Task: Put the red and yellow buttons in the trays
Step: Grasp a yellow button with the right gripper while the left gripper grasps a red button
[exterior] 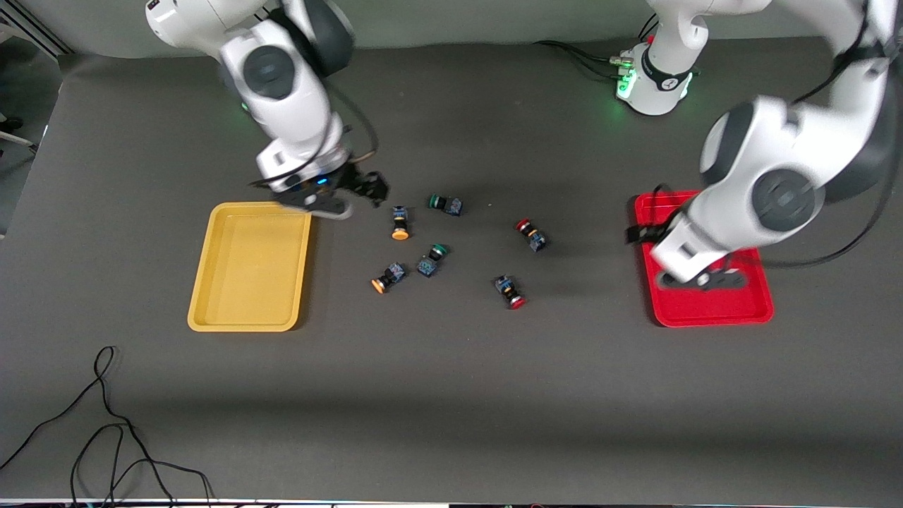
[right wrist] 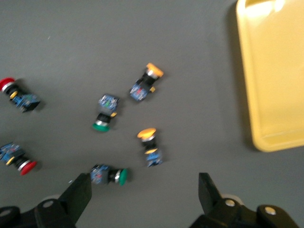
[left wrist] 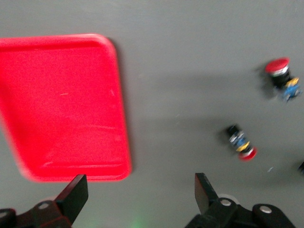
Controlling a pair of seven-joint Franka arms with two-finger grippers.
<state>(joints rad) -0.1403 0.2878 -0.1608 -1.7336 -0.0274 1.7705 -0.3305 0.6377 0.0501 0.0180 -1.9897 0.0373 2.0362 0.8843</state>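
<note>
The nearer red button (exterior: pixel 530 233) is clear of the other red button, so the robot's open left gripper should carry on going toward the nearer button's body (exterior: pixel 537 242) and close there.
The yellow tray (exterior: pixel 250 264) (right wrist: pixel 275 71) lies toward the right arm's end and the red tray (exterior: pixel 705 303) (left wrist: pixel 61 104) toward the left arm's end; no button lies in either. Between them on the table lie two yellow buttons (exterior: pixel 400 226) (exterior: pixel 386 278) (right wrist: pixel 148 78) (right wrist: pixel 149 142) and two red buttons (exterior: pixel 529 234) (exterior: pixel 510 293) (left wrist: pixel 280 71) (left wrist: pixel 242 142). My right gripper (exterior: pixel 367 187) (right wrist: pixel 145 194) hangs open and holds nothing, over the table beside the yellow tray's corner. My left gripper (exterior: pixel 638 233) (left wrist: pixel 141 194) is open with nothing in it, just off a corner of the red tray.
Two green-capped switches (exterior: pixel 444 204) (exterior: pixel 432 258) (right wrist: pixel 105 114) (right wrist: pixel 109 175) lie among the buttons, one near my right gripper's finger. A loose black cable (exterior: pixel 106 423) lies near the table's front edge at the right arm's end.
</note>
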